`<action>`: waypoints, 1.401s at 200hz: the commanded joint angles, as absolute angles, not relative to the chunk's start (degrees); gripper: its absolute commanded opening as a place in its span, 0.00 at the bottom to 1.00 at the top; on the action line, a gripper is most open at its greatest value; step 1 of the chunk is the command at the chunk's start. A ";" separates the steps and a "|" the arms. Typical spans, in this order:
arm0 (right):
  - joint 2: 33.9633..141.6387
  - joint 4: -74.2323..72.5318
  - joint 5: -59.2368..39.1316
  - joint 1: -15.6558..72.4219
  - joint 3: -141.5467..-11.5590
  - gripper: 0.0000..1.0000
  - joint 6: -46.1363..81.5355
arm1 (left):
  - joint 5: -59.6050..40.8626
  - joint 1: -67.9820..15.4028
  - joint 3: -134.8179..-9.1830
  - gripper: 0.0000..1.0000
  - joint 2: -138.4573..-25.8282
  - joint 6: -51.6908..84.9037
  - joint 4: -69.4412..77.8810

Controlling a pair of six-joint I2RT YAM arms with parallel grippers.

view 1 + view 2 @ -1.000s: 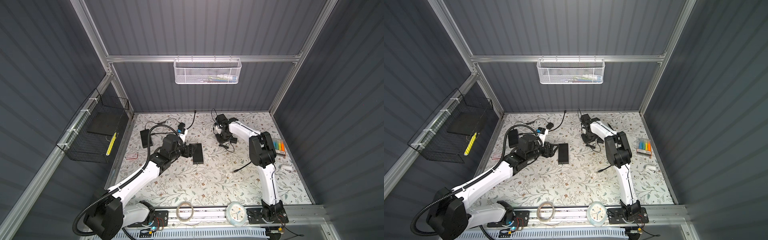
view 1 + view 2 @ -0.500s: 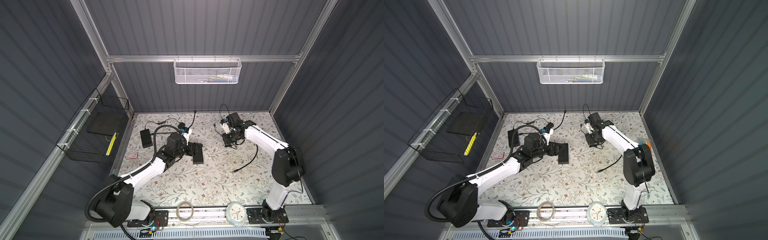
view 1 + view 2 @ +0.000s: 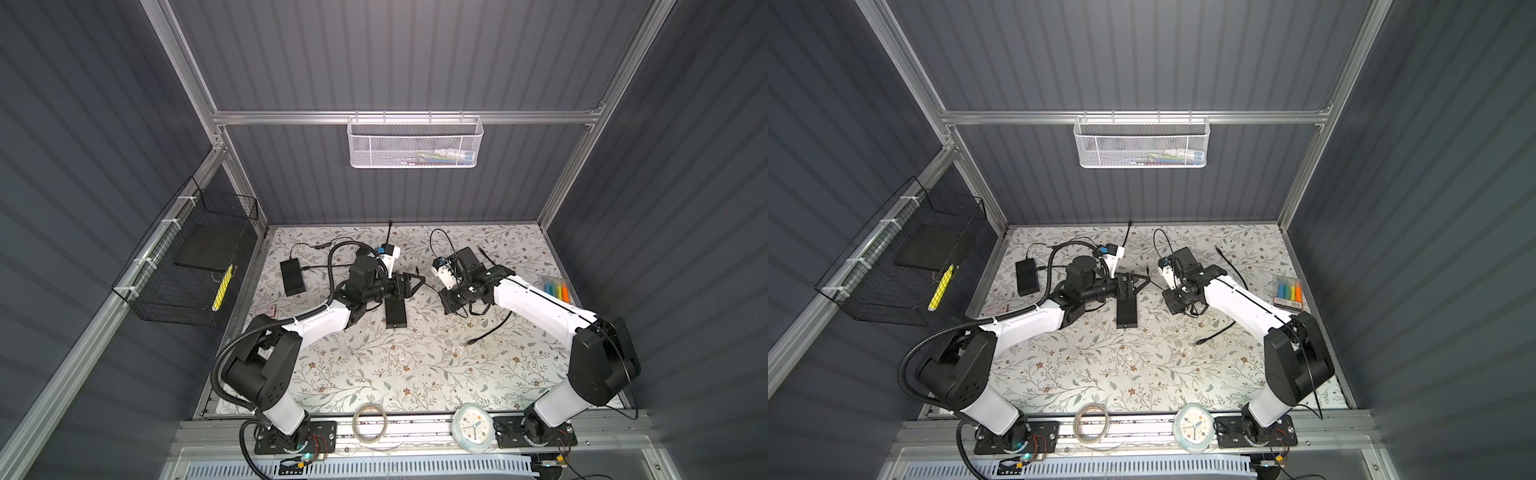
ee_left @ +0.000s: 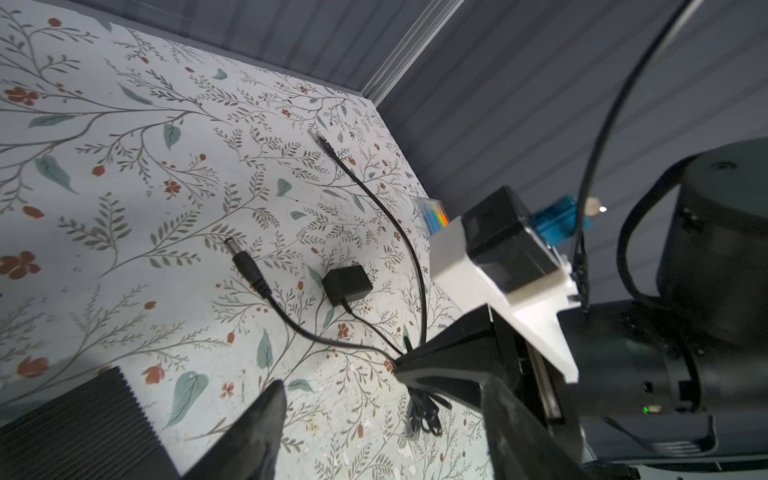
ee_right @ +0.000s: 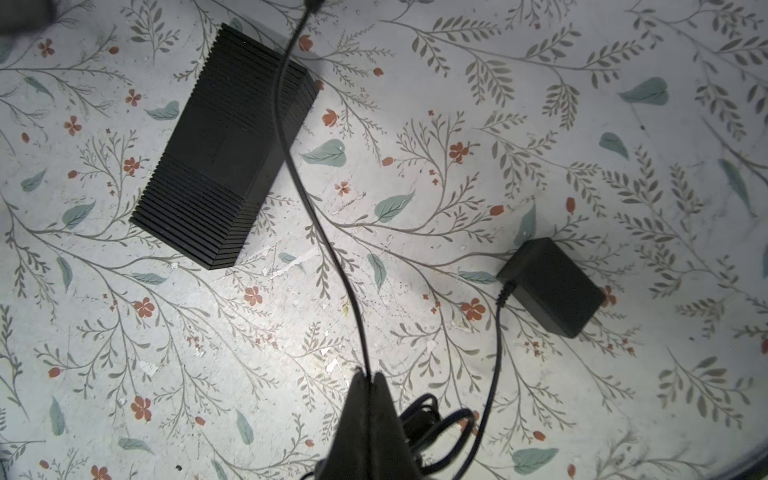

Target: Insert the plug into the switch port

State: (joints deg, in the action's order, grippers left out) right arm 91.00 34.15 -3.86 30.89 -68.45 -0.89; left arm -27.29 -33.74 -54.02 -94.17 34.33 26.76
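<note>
My right gripper has the cable far behind the barrel plug [image 5: 365,357], so I should hold the plug [image 4: 244,263] with my left gripper while my right gripper regrips beside it.
The switch [image 3: 395,312] [image 3: 1126,312] is a black ribbed box lying flat on the floral mat, also in the right wrist view [image 5: 224,145] and the left wrist view [image 4: 75,432]. My right gripper [image 3: 446,305] [image 5: 368,376] is shut on a thin black cable [image 5: 316,216], just right of the switch. That cable ends in the barrel plug [image 4: 243,257], free of both grippers. Its black adapter [image 5: 550,286] [image 4: 347,284] lies on the mat. My left gripper [image 3: 417,284] [image 4: 386,428] hangs open and empty over the switch's far end, its tips facing the right gripper.
A second black cable [image 4: 374,199] and a loose connector end [image 3: 469,341] lie on the mat at right. A black power brick [image 3: 292,276] sits at left, a marker pack [image 3: 555,287] at right. A clock [image 3: 473,428] and a tape roll [image 3: 370,422] rest on the front rail.
My right arm has swung out to the right, bringing its gripper and the cable forward beside the switch. The left gripper has reached further right over the switch. Both grippers' states are unchanged.
</note>
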 commanded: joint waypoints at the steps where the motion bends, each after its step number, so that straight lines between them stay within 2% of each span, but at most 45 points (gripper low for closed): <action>1: 88.33 33.92 -3.63 31.58 -68.11 0.00 -1.09 | -28.63 -34.01 -55.98 0.74 -95.83 35.53 28.16; 64: 83.17 34.94 -3.52 33.88 -66.55 0.00 -2.55 | -25.72 -33.84 -58.77 0.74 -98.95 35.99 25.31; 102: 82.64 36.38 -2.82 35.27 -65.52 0.00 -3.43 | -26.75 -33.84 -61.24 0.71 -101.09 36.65 26.49; 139: 82.50 36.73 -1.35 35.61 -64.51 0.00 -3.52 | -27.01 -33.49 -62.22 0.63 -101.50 37.01 26.94; 173: 82.57 36.64 -0.18 35.66 -64.13 0.00 -3.66 | -27.50 -33.14 -62.23 0.44 -101.11 36.66 26.37; 198: 82.79 36.59 0.46 35.67 -64.04 0.00 -3.60 | -27.86 -32.96 -62.22 0.40 -100.74 36.68 25.96; 216: 82.78 36.47 0.92 35.65 -64.03 0.00 -3.75 | -27.86 -32.87 -62.23 0.33 -100.55 36.31 25.33; 269: 83.12 36.95 2.33 35.60 -63.72 0.00 -4.08 | -28.36 -32.65 -62.23 0.25 -100.02 35.79 24.98; 280: 83.33 37.14 2.27 35.68 -63.71 0.00 -4.29 | -28.48 -32.61 -62.23 0.19 -100.04 35.93 25.07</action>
State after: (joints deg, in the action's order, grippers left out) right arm 83.29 35.92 1.39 35.42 -64.36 -3.53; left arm -27.11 -32.88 -60.77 -100.88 36.91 25.52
